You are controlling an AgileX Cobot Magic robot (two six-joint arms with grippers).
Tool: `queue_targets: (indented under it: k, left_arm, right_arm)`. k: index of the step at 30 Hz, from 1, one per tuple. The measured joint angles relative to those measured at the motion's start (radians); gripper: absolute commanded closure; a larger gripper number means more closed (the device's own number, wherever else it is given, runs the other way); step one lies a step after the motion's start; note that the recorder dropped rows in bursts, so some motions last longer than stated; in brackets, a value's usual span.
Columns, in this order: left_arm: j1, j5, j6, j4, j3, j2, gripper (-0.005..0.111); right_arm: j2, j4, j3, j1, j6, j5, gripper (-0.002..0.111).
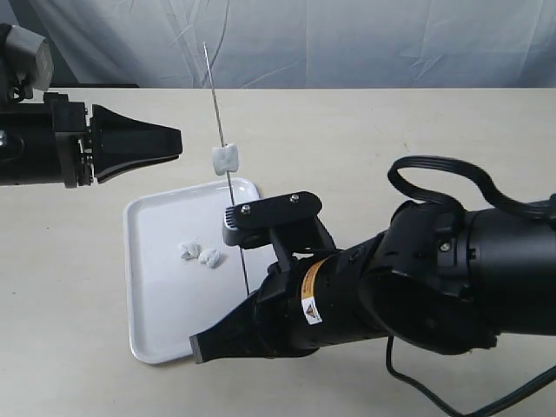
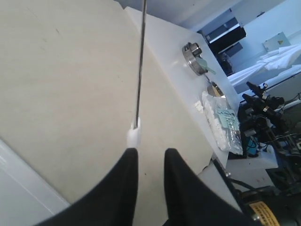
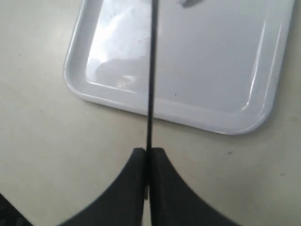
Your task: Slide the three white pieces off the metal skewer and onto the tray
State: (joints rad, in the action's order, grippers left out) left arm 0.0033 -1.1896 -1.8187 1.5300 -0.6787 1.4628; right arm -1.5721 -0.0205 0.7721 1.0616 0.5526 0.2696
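Note:
The skewer's last white piece is in line with one finger of my left gripper. My right gripper should first move the piece into the open fingers' gap.
The metal skewer stands nearly upright over the tray, and my right gripper is shut on its lower end. One white piece is still on the rod, above the tray's far edge. Two other white pieces lie side by side on the tray. My left gripper is open and level with the threaded piece, a short way to its left. In the left wrist view that piece sits on the skewer just past one fingertip. In the right wrist view the skewer runs out from between the shut fingertips.
The right arm's bulky body and looped black cable fill the lower right of the exterior view. In the left wrist view, a round metal part and a plastic bag lie near the table's far edge. A grey cloth hangs behind the table.

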Motion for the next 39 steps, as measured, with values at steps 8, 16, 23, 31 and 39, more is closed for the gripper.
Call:
queue_targets:
  k: [8,16,23,31,39]
  left_arm:
    - [0.0,0.004,0.0,0.021,0.002,0.0,0.072]
    - [0.0,0.009,0.037,-0.053,0.005,0.0,0.072]
    - [-0.066,0.055,0.055,-0.087,0.005,0.0,0.072]
    - [-0.093,0.081,0.084,-0.126,0.005,0.002,0.072]
    - [-0.093,0.095,0.087,-0.116,0.005,0.002,0.076]
  right_arm:
    - [0.004,0.0,0.09,0.0,0.0,0.031,0.109]
    - [0.004,-0.015,0.105,0.01,-0.028,0.07,0.109]
    - [0.004,-0.031,0.105,0.025,-0.037,0.067,0.109]
    - [0.004,-0.035,0.105,0.025,-0.039,0.095,0.109]
    - [0.004,-0.035,0.105,0.025,-0.039,0.1,0.109]
